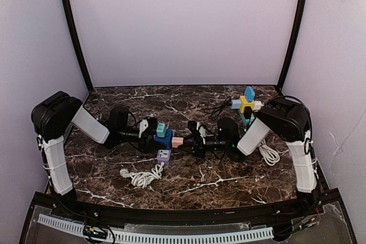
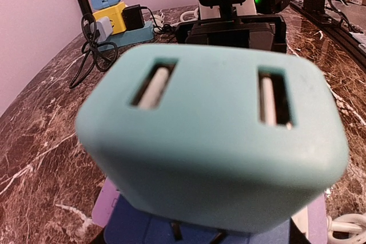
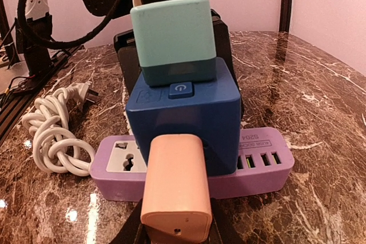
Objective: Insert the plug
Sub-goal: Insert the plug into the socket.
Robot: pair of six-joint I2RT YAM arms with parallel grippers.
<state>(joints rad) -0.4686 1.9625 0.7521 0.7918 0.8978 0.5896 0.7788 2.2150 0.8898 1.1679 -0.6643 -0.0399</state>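
Observation:
The pink plug (image 1: 177, 142) is straight against the blue cube (image 1: 164, 140), and my left gripper is backing the cube. My right gripper should keep pushing until the plug is fully in, then let go.
My right gripper (image 3: 176, 230) is shut on a pink plug (image 3: 174, 187), one black finger on each side of it. The plug's far end rests against the near face of a blue cube adapter (image 3: 183, 121); its prongs are hidden. The cube stands on a purple power strip (image 3: 260, 161) and carries a teal charger (image 3: 174, 38) on top. In the top view the pink plug (image 1: 178, 141) lies between the cube (image 1: 164, 139) and my right gripper (image 1: 189, 141). My left gripper (image 1: 152, 135) grips the cube from the left. The teal charger (image 2: 211, 135) fills the left wrist view.
A coiled white cable (image 1: 140, 175) lies in front of the strip, left of the strip in the right wrist view (image 3: 54, 135). A second stack of blue and yellow adapters (image 1: 247, 106) with black cables stands at the back right. More white cable (image 1: 267, 154) lies under the right arm.

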